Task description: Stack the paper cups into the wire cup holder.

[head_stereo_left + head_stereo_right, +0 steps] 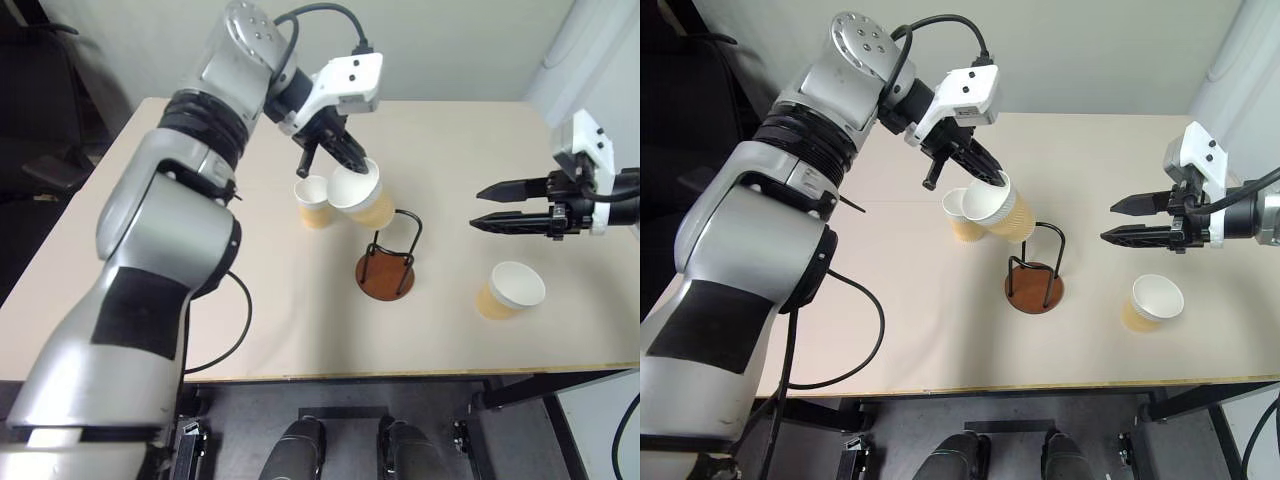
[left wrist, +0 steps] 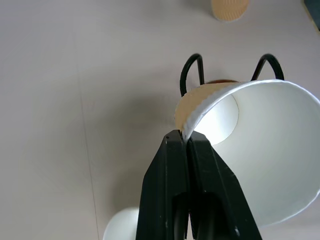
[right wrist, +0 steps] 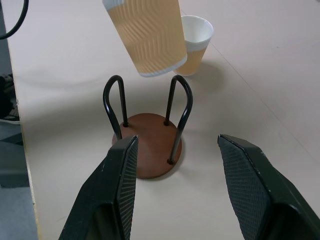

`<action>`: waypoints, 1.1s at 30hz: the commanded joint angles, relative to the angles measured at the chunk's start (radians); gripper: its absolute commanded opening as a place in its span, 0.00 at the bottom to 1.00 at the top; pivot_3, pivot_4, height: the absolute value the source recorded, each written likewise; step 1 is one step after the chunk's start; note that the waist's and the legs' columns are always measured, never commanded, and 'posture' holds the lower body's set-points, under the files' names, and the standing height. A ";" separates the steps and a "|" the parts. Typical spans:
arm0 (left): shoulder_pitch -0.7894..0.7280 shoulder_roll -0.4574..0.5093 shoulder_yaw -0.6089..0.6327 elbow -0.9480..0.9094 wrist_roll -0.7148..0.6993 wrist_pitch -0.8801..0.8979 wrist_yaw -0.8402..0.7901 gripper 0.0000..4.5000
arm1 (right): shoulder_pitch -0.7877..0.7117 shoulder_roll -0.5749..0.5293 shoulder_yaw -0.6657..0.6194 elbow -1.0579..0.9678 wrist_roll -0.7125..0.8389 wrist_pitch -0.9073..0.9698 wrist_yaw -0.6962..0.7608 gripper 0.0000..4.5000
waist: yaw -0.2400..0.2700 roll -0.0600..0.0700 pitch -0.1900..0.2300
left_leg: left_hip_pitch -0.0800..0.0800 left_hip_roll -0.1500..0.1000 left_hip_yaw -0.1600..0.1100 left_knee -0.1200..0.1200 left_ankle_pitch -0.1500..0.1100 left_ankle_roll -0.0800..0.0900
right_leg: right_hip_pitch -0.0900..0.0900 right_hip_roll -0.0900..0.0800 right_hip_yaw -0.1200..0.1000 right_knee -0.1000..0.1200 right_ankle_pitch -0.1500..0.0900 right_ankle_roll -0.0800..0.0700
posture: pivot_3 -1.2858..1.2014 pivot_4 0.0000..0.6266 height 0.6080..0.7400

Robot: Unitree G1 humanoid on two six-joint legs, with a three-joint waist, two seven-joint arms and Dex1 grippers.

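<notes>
My left gripper should keep lowering the cup until its bottom goes into the black loops [image 1: 1038, 251], as the held cup's bottom [image 1: 1020, 231] points down toward the empty wire cup holder.
My left gripper [image 1: 350, 160] is shut on the rim of a paper cup [image 1: 362, 198], pinching its wall between both fingers [image 2: 172, 165]. The cup hangs tilted in the air, just above and slightly behind the wire cup holder [image 1: 386, 272], whose brown disc base and black loops [image 3: 177, 102] stand mid-table. A second paper cup [image 1: 313, 204] stands upright on the table right beside the held one. A third paper cup [image 1: 509, 290] stands near the table's front right. My right gripper [image 1: 480, 207] hovers open and holds nothing, to the right of the holder and pointing at it.
The beige table [image 1: 300, 330] has its front edge close to me. A black cable [image 1: 228, 335] loops over the front left of the table. A dark chair [image 1: 45, 170] stands off the table's left side.
</notes>
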 commanded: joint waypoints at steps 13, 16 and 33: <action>-0.040 -0.064 0.085 -0.004 0.049 -0.020 -0.029 0.01 | 0.020 -0.041 -0.058 -0.027 0.004 -0.013 -0.008 0.56 | 0.001 0.000 0.000 | 0.001 0.001 0.001 0.007 -0.004 0.007 | 0.002 -0.001 0.002 0.001 0.002 0.003 | 0.52 0.24 1.00; -0.033 -0.074 0.086 -0.003 0.056 -0.025 -0.029 0.01 | 0.024 -0.038 -0.060 -0.032 0.007 -0.011 -0.013 0.56 | 0.002 0.000 0.000 | 0.001 0.000 0.001 0.010 -0.005 0.009 | 0.004 0.000 0.002 0.002 0.002 0.003 | 0.52 0.24 1.00; 0.008 -0.097 0.098 -0.003 0.101 -0.061 -0.029 0.01 | 0.060 -0.030 -0.081 -0.065 0.023 -0.002 -0.033 0.56 | 0.001 0.000 0.000 | 0.004 -0.003 0.003 0.015 -0.006 0.012 | 0.009 -0.002 0.003 0.001 0.001 0.003 | 0.52 0.24 1.00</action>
